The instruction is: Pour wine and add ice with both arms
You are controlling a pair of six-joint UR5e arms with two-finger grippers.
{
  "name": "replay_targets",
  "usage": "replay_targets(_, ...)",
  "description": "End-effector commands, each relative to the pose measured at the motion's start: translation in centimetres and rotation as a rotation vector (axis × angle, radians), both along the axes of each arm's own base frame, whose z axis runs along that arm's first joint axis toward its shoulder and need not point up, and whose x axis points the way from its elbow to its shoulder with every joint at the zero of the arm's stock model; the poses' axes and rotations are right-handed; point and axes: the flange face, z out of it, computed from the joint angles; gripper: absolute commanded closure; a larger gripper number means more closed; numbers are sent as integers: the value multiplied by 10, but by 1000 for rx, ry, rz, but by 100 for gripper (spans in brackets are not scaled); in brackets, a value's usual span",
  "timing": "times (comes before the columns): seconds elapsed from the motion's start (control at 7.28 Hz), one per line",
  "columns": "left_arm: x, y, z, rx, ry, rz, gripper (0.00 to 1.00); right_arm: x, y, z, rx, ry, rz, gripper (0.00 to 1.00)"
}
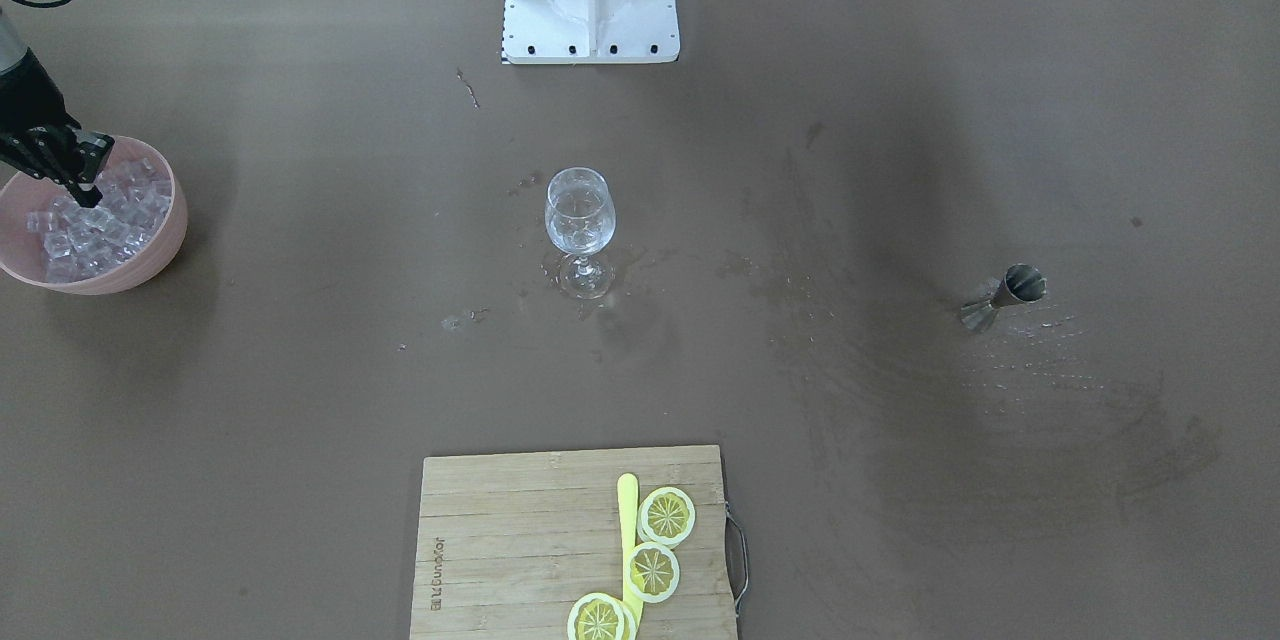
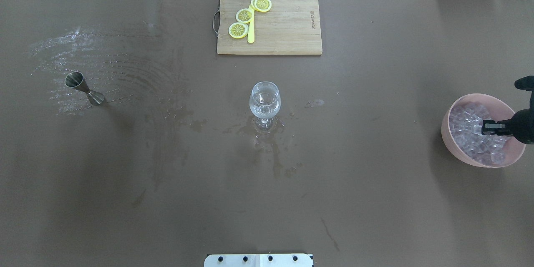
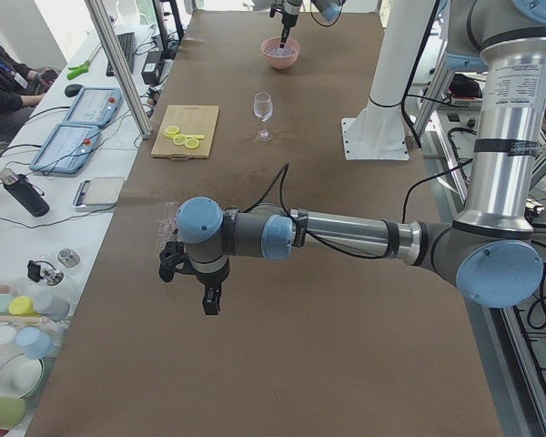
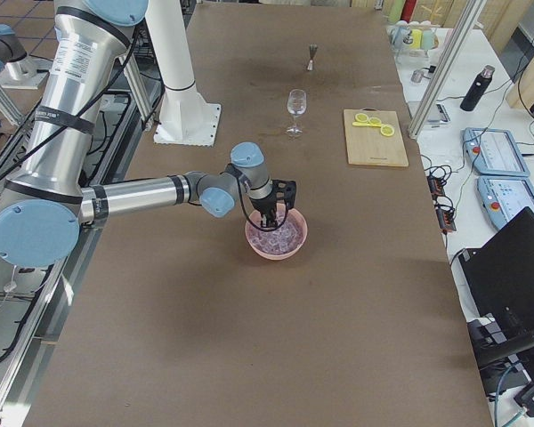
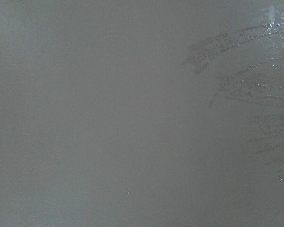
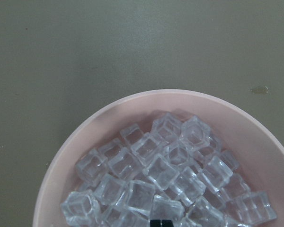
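The right gripper's empty fingertips (image 6: 161, 222) meet beside an ice cube, so the robot should open them, straddle that ice cube (image 6: 166, 208) and take hold of it before lifting.
A clear wine glass (image 1: 579, 215) stands upright at the table's middle, also in the overhead view (image 2: 265, 100). Many small clear ice cubes (image 6: 161, 170) fill a pink bowl (image 6: 85, 137) at the table's end on my right (image 2: 448, 133). My right gripper (image 2: 490, 127) is down among the ice (image 2: 469, 131); in the right wrist view its black fingertips (image 6: 156, 222) sit pressed together at the bottom edge. In the front-facing view the right gripper (image 1: 85, 190) dips into the bowl (image 1: 172, 225). My left gripper (image 3: 189, 287) shows only in the exterior left view, above bare table; I cannot tell whether it is open.
A metal jigger (image 2: 83, 87) stands on the left side amid wet streaks. A wooden cutting board (image 2: 283, 29) with lemon slices (image 2: 238, 30) and a yellow knife (image 2: 250, 29) lies at the far edge. The white base block (image 1: 590, 0) sits at the near edge.
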Motion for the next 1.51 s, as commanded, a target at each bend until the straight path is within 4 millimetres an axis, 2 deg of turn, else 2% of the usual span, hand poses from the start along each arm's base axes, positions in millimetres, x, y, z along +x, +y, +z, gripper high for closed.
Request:
replay_targets(0.0,0,0,0,2,0,0,2,-2,-2,8,-10,13,2,18)
replay_targets(0.27,0,-1,-1,15,0,-1,2,-3,-2,13,-15,21,2,18)
replay_targets(0.69,0,-1,-1,15,0,-1,2,-5,-3,24,-26,36,2,29)
replay_targets(1.1,1,-1,-1,15,0,1,2,-7,-4,22,-25,29,-1,52)
replay_targets(1.37,1,-1,0,15,0,1,2,-8,-5,20,-23,22,-4,81)
